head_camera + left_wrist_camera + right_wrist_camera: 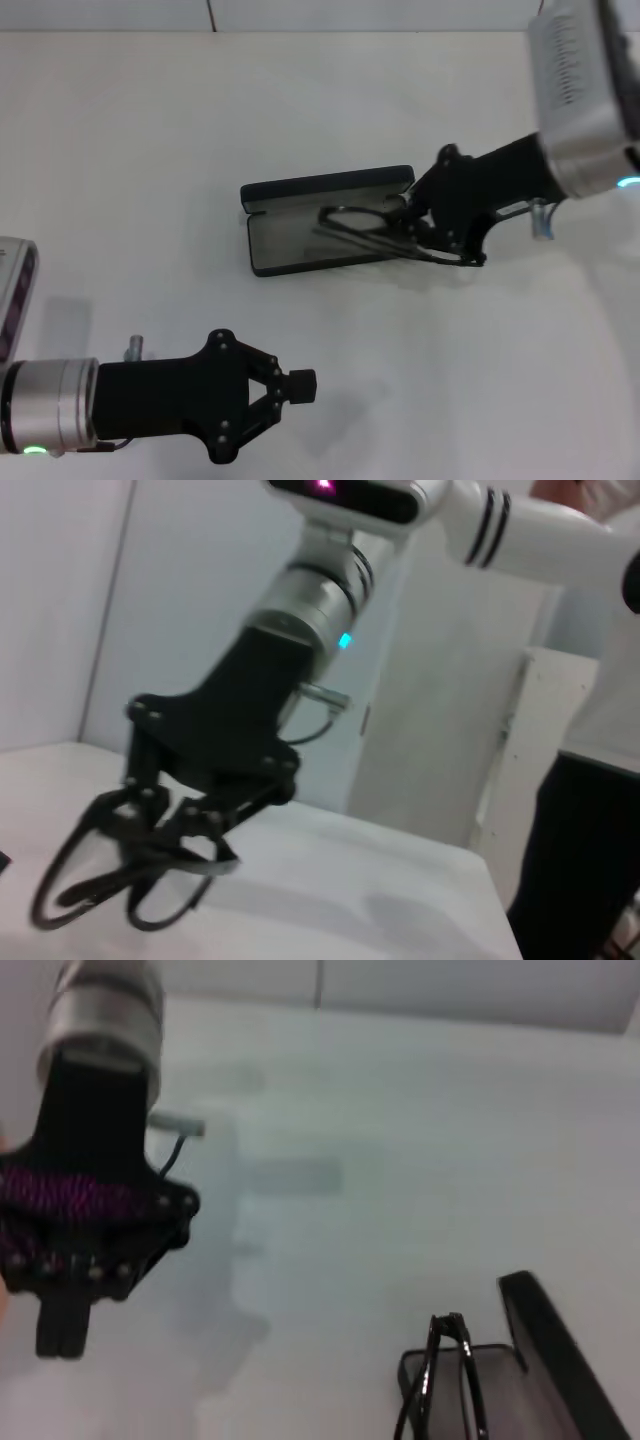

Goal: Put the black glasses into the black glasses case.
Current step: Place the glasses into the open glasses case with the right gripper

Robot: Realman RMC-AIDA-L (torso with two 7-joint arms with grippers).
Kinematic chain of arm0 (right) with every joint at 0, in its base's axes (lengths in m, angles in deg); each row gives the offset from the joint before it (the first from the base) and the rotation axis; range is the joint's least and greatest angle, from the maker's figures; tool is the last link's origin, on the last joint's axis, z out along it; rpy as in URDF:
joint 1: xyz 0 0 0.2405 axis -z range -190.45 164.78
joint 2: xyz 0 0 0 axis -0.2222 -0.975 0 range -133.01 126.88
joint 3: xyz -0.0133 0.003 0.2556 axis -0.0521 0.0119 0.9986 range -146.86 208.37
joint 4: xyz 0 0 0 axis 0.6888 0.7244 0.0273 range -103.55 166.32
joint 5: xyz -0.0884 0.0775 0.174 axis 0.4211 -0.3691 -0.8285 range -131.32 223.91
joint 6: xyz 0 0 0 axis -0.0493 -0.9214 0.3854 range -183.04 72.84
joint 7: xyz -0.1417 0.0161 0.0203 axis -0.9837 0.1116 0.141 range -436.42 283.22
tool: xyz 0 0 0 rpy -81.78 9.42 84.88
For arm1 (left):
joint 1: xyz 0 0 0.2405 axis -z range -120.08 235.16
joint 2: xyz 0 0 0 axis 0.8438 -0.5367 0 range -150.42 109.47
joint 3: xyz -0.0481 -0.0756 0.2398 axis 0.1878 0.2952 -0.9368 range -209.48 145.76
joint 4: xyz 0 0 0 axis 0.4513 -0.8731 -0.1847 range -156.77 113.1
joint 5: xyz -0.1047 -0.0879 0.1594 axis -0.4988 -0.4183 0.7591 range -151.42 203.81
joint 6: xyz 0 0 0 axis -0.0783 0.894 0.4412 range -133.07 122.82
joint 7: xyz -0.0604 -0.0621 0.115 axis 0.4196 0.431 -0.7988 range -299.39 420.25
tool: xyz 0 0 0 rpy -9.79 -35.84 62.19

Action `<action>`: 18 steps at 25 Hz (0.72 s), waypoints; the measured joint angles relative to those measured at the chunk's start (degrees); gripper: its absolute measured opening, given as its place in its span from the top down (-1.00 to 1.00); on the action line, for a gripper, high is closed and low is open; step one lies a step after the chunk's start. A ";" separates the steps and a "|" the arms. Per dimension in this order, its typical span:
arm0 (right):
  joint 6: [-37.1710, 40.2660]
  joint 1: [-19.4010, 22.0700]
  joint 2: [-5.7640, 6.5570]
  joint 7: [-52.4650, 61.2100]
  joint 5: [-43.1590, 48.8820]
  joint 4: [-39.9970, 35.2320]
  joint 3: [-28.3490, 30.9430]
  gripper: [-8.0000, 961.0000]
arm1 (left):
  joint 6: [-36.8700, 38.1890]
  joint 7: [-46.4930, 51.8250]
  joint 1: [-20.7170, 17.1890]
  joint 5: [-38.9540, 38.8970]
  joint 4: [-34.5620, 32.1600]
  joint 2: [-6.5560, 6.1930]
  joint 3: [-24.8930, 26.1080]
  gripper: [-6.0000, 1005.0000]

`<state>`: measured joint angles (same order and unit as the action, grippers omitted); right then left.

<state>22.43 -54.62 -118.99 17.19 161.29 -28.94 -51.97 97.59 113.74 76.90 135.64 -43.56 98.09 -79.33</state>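
The leading end of the black glasses is over the open case's grey lining, so the robot's right gripper keeps lowering the glasses inward until they lie inside the case's rim.
The black glasses case lies open in the middle of the white table, grey lining up, its lid standing at the far side. My right gripper is shut on the black glasses and holds them over the case's right end, lenses partly above the lining. The left wrist view shows that gripper gripping the glasses. The right wrist view shows the glasses against the case. My left gripper rests shut and empty near the table's front left.
The white table runs to a pale wall at the back. In the right wrist view my left gripper hangs to one side, well apart from the case. A white cabinet stands beyond the table's edge.
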 joint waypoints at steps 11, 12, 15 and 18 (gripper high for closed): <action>-9.59 -4.08 -0.20 3.74 8.29 -3.95 -14.41 0.77 | -1.71 -0.04 -0.40 0.97 -0.13 -0.10 -0.08 0.98; -10.23 -4.02 -0.20 3.75 8.38 -4.15 -15.01 0.76 | -1.90 -0.05 -0.42 0.97 -0.14 -0.12 -0.08 0.98; -13.39 -3.88 -0.21 3.76 9.05 -4.54 -17.40 0.76 | -2.17 -0.05 -0.35 0.99 -0.16 -0.12 -0.08 0.98; -15.68 -3.84 -0.25 3.63 9.38 -4.68 -19.33 0.75 | -2.20 -0.02 -0.20 1.00 -0.16 -0.12 -0.06 0.98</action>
<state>6.74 -58.45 -119.24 20.82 170.67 -33.62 -71.30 95.38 113.73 76.71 136.65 -43.72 97.97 -79.39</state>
